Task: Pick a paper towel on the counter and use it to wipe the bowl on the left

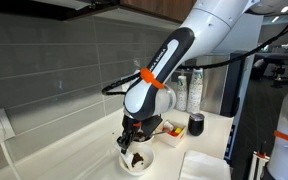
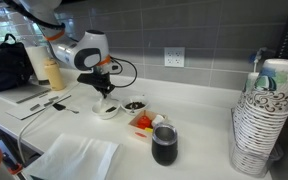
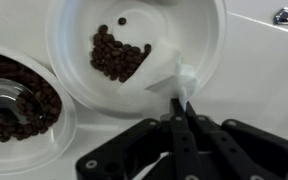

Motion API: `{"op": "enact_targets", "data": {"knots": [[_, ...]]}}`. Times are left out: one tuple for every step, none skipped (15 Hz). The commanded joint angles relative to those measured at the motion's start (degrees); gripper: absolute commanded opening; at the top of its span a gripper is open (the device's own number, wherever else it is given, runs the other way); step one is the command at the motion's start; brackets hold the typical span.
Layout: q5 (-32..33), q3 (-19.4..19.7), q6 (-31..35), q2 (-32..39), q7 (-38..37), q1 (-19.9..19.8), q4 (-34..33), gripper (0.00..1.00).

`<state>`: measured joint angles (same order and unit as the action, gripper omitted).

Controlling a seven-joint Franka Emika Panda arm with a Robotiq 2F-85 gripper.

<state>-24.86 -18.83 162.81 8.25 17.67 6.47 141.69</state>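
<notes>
The white paper towel (image 3: 162, 68) hangs from the gripper's fingers and there is open counter (image 2: 78, 122) beside the wide bowl, so the robot's gripper should keep going past the bowl's rim and let go of the paper towel there.
The wide white bowl (image 3: 199, 40) holds dark brown coffee beans on its inner face and sits on the off-white counter (image 3: 264, 80). It also shows in both exterior views (image 1: 137, 161) (image 2: 107, 109). My gripper (image 3: 180, 104) is shut on a piece of white paper towel (image 3: 164, 72), which hangs into the bowl beside the coffee beans. In both exterior views the gripper (image 1: 132, 142) (image 2: 104, 93) points down right over the bowl. More folded paper towels (image 2: 74, 158) (image 1: 200, 165) lie on the counter's near part.
A smaller bowl (image 3: 14, 110) (image 2: 134, 105) with darker contents stands right beside the wide one. A white box of red and yellow things, a black cup (image 2: 164, 146) (image 1: 196, 125), a tall stack of paper cups (image 2: 262, 125), bottles (image 1: 189, 90) and a black bag (image 2: 9, 65) stand around.
</notes>
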Motion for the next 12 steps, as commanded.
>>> {"op": "enact_targets", "data": {"knots": [[-4.94,-1.71,-3.07,-8.02,2.89,-0.02,4.18,0.01],[-6.26,-1.7,-3.64,-9.54,3.78,0.72,5.05,0.01],[-7.18,-1.46,-4.59,-10.79,4.51,1.75,5.73,0.01],[-8.7,-1.17,-5.5,-11.7,5.86,2.78,6.1,0.01],[-10.88,-0.8,-7.34,-12.25,7.71,3.99,6.15,0.01],[-12.88,-0.38,-8.85,-12.73,9.4,5.28,6.23,0.01],[-14.88,-0.07,-10.21,-13.14,11.08,6.55,6.49,0.01],[-15.77,0.09,-11.1,-13.27,11.79,7.64,6.79,0.01],[-16.08,0.02,-11.18,-13.11,12.05,8.63,7.17,0.01],[-14.79,-0.25,-10.33,-12.27,10.98,9.42,7.63,0.01],[-12.6,-0.45,-9.33,-10.99,9.43,9.94,8.1,0.01],[-11.88,-0.47,-9.03,-10.04,9.11,10.4,8.37,0.01]]}}
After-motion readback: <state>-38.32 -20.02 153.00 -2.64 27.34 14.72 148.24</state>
